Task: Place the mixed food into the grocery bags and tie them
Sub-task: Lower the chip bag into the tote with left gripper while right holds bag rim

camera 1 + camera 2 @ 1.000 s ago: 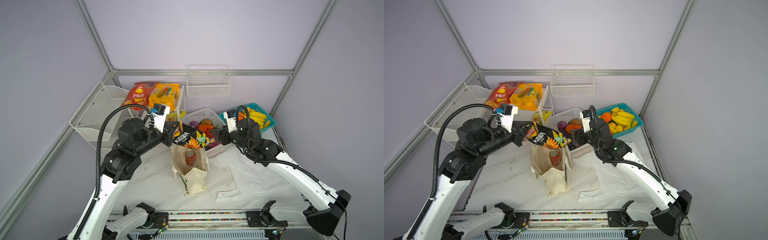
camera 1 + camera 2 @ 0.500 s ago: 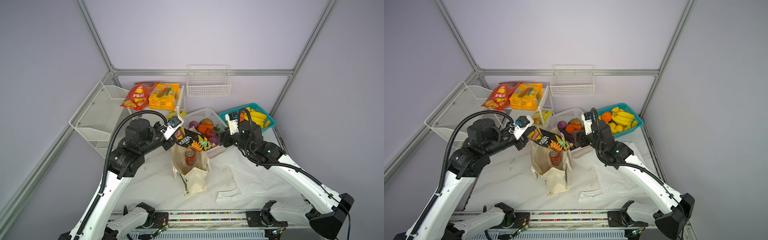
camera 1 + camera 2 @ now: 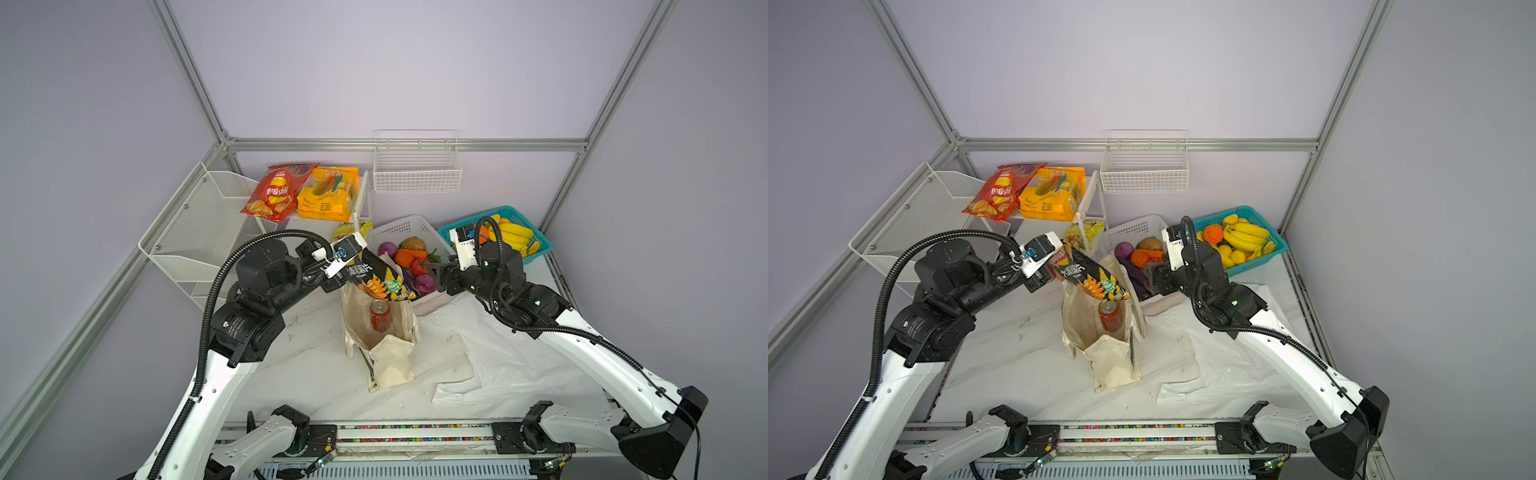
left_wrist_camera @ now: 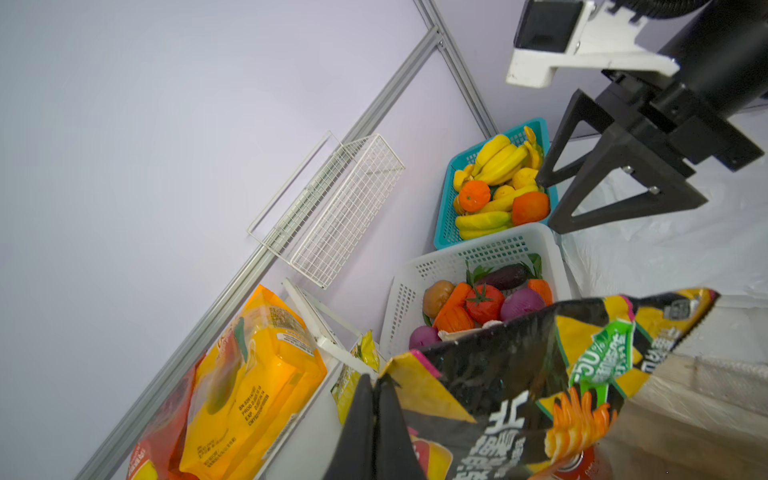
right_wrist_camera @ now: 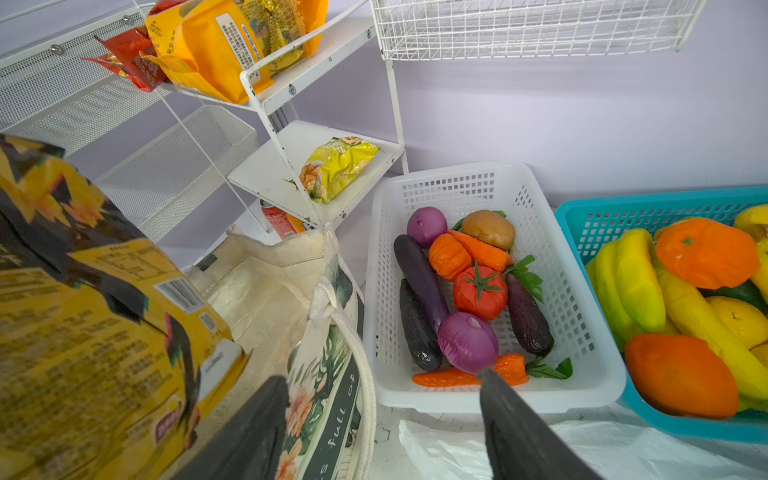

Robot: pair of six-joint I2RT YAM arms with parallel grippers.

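My left gripper has the black snack packet (image 3: 382,276) slanted across the tote's opening, so it should turn the packet along the tote's printed side and lower it beside the can.
My left gripper (image 4: 376,386) is shut on a top corner of the black snack packet (image 3: 380,276) (image 4: 540,374). The packet hangs tilted over the open mouth of the cream canvas tote (image 3: 390,357) (image 5: 270,286). A reddish-brown drink can (image 3: 380,318) (image 3: 1111,318) stands inside the tote. My right gripper (image 5: 384,378) (image 3: 432,274) is open, its fingers clear of the tote, above and to the right of it. The white plastic bag (image 3: 498,357) (image 5: 540,453) lies flat on the table to the right. Two oranges (image 5: 706,253) (image 5: 677,374) sit in the teal basket (image 3: 536,249).
A white lattice basket (image 3: 415,232) of vegetables stands just behind the tote, with the teal basket's bananas beside it. A white shelf (image 3: 361,195) at the back holds a red crisp packet (image 3: 274,195) and a yellow-orange packet (image 3: 328,195). A wire basket (image 3: 415,170) hangs on the back wall.
My left wrist has turned in place, tilting the snack packet's lower end over the tote's mouth. The right arm has barely moved.
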